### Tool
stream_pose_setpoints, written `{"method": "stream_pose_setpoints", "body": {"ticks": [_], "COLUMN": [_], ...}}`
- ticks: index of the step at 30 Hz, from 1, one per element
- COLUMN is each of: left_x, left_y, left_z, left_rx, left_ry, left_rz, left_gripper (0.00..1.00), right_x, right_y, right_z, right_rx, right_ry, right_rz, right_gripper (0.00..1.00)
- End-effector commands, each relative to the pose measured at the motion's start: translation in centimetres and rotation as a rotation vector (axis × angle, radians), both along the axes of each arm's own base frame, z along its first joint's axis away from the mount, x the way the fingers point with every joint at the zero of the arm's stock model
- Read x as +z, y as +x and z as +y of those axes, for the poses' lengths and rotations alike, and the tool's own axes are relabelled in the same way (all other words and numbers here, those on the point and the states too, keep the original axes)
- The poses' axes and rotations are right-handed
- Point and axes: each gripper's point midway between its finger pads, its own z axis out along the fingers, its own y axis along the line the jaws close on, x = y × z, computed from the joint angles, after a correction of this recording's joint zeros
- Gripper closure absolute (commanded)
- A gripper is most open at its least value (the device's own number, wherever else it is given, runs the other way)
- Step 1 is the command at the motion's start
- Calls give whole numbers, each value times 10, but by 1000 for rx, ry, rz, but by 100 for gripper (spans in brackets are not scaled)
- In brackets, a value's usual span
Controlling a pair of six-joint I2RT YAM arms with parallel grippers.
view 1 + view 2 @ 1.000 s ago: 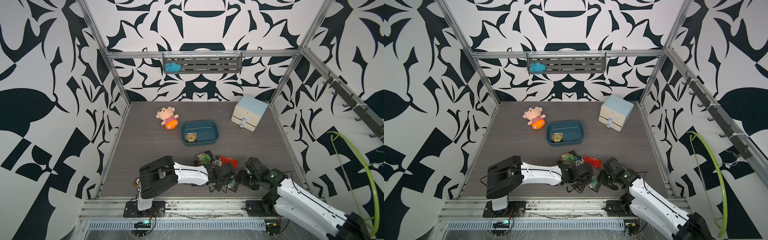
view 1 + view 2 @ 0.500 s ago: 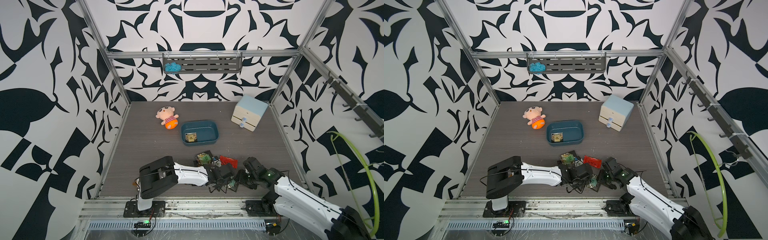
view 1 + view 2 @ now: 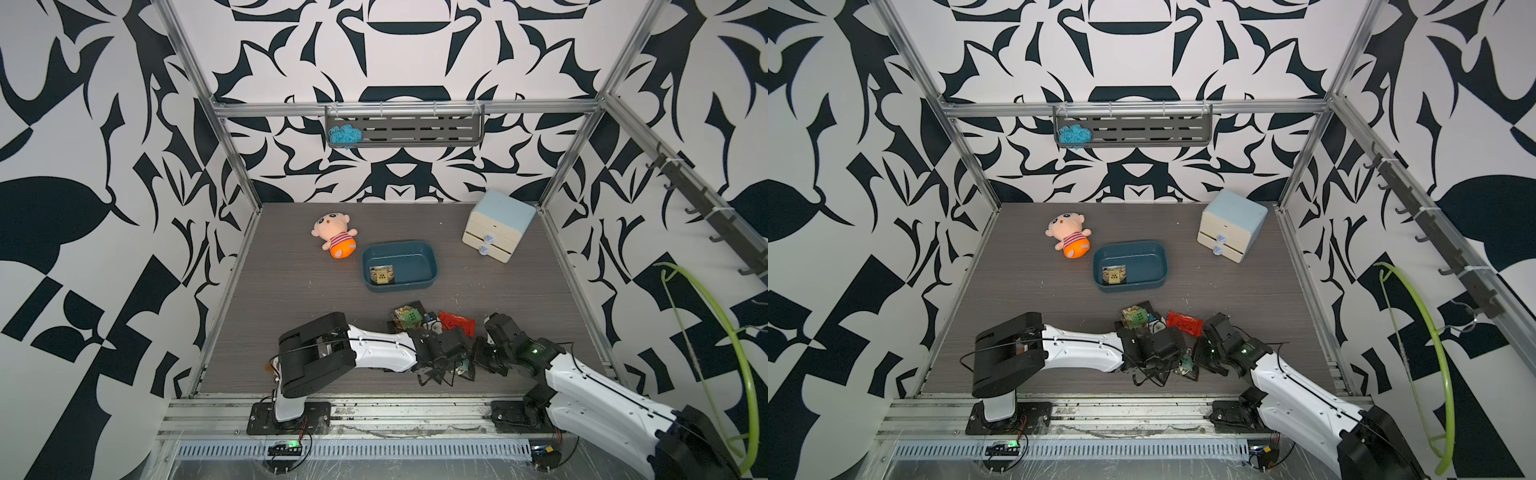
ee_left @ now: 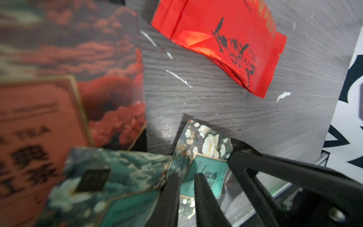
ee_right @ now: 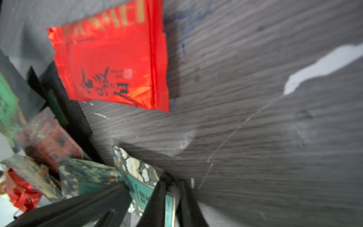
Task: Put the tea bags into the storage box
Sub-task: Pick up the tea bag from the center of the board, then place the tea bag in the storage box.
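The floral tea bag (image 4: 207, 162) is in both my grippers, so next my left gripper lets go and moves away first. My right gripper will then carry the tea bag into the storage box (image 3: 409, 265).
The dark teal storage box (image 3: 432, 266) sits mid-table with one tea bag (image 3: 382, 275) lying flat inside. Several more tea bags (image 3: 409, 318) lie heaped in front of it, and a red one (image 3: 457, 322) lies flat beside the heap. Near the front edge, a floral tea bag with a teal label (image 4: 204, 145) hangs between both arms. My left gripper (image 4: 186, 188) is shut on it. My right gripper (image 5: 171, 194) is shut on its other edge. In both top views the two grippers (image 3: 459, 368) (image 3: 1200, 361) meet there, nearly touching.
A plush doll (image 3: 334, 237) lies left of the box. A cream two-drawer cabinet (image 3: 496, 230) stands at the back right. A wall rack (image 3: 403, 129) holds blue yarn. A green hoop (image 3: 727, 332) hangs inside the right wall.
My right gripper has moved left toward the left gripper and closed on the teal-labelled tea bag. The left arm has stayed still, holding the bag.
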Motion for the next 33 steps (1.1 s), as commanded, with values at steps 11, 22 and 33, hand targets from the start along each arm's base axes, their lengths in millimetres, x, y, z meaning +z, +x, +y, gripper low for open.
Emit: {"method": "stream_pose_setpoints", "body": {"ticks": [11, 22, 33], "left_x": [44, 103, 110], "left_y": [28, 67, 80], "left_z": [21, 105, 215], "left_rx": [-67, 47, 229], "left_ry": [185, 248, 177], "left_rz": [-209, -368, -393], "left_gripper": [76, 62, 55], "right_x": [33, 134, 236], "right_y": [7, 35, 135], "right_z": [-14, -47, 8], "right_rx": [16, 18, 23], "right_ry": [-91, -310, -267], "right_rz": [-64, -247, -506], "right_gripper": [100, 100, 100]}}
